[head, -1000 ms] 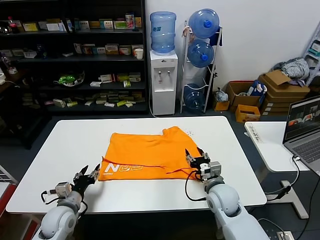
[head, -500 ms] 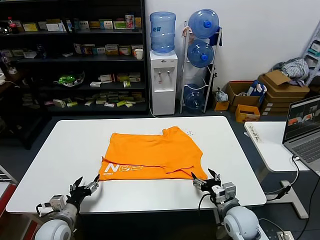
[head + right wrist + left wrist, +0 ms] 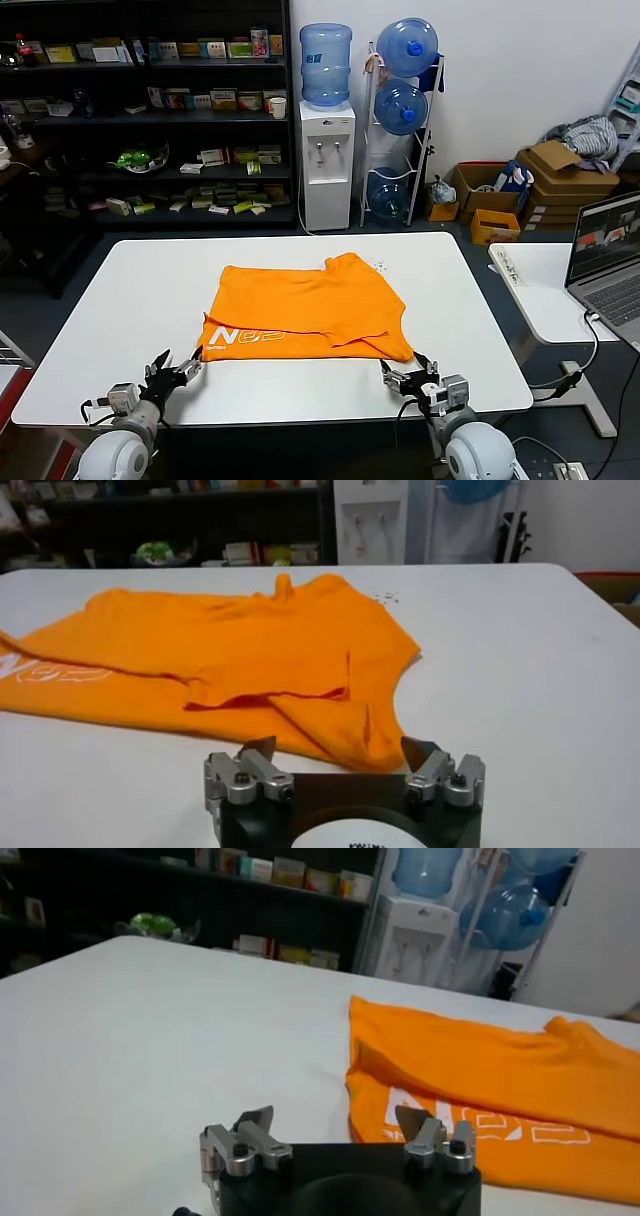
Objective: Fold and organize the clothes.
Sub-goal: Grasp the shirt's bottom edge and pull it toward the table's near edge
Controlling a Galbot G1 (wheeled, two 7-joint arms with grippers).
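My left gripper and my right gripper should first pull the orange T-shirt closer by its front corners (image 3: 207, 354), because it lies far from the table's front edge (image 3: 290, 417). They should take the T-shirt's far edge after that.
The orange T-shirt (image 3: 300, 305) lies flat on the middle of the white table (image 3: 130, 300), partly folded, with white lettering (image 3: 245, 337) along its front left edge. My left gripper (image 3: 178, 368) hovers open near the table's front edge, just short of the shirt's front left corner (image 3: 370, 1123). Its fingers (image 3: 258, 1120) hold nothing. My right gripper (image 3: 405, 376) is also open at the front edge, a little short of the shirt's front right corner (image 3: 350, 745). In the wrist views, the left gripper (image 3: 333, 1116) and right gripper (image 3: 337, 746) both face the shirt (image 3: 250, 645).
A side table (image 3: 545, 290) with an open laptop (image 3: 610, 255) stands to the right. Behind the table are dark shelves (image 3: 150, 120), a water dispenser (image 3: 328, 160) and cardboard boxes (image 3: 560, 175). Bare tabletop surrounds the shirt on all sides.
The right gripper has come off the shirt's front right corner and drawn back to the table's front edge. The left gripper has also pulled back a little. The shirt lies still.
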